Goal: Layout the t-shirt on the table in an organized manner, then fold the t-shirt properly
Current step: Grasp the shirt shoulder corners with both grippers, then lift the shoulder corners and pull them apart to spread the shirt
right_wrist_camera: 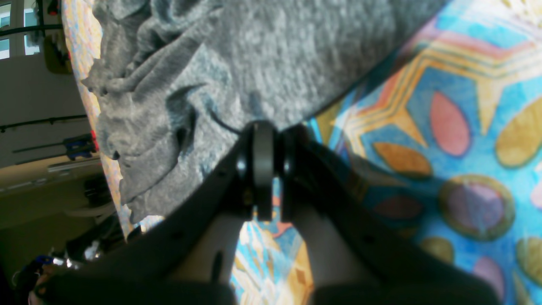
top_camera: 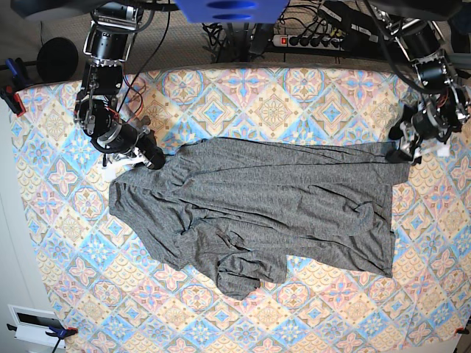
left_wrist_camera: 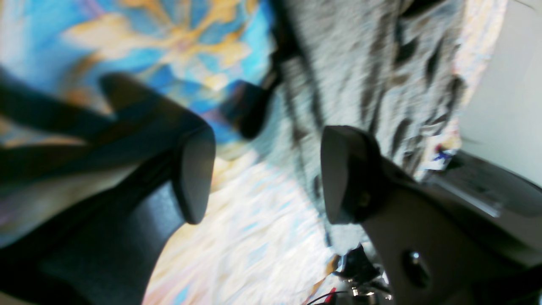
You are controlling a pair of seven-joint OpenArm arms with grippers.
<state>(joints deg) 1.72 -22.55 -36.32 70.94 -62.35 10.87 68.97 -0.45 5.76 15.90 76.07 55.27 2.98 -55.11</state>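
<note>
Only one corner of the t-shirt (top_camera: 166, 162) is in my right gripper, so my left gripper should grip the other corner (top_camera: 387, 151) before both grippers pull the t-shirt back.
The dark-grey t-shirt (top_camera: 272, 202) lies spread across the middle of the table (top_camera: 324, 95), rumpled along its lower left with a bunched fold (top_camera: 239, 279) at the front. My right gripper (top_camera: 152, 158) is at the shirt's upper left corner. In the right wrist view its fingers (right_wrist_camera: 263, 165) are shut together on the edge of the t-shirt (right_wrist_camera: 254, 63). My left gripper (top_camera: 401, 152) hovers at the shirt's upper right corner. The left wrist view shows it (left_wrist_camera: 266, 178) open with nothing between the fingers, the t-shirt (left_wrist_camera: 360, 63) just beyond them over the patterned table (left_wrist_camera: 148, 42).
A power strip (top_camera: 303, 40) and cables run along the table's back edge. Clamps (top_camera: 15, 97) hold the cloth at the left side and the front left corner (top_camera: 59, 332). The table's edge (right_wrist_camera: 84, 84) lies close behind the bunched fabric in the right wrist view.
</note>
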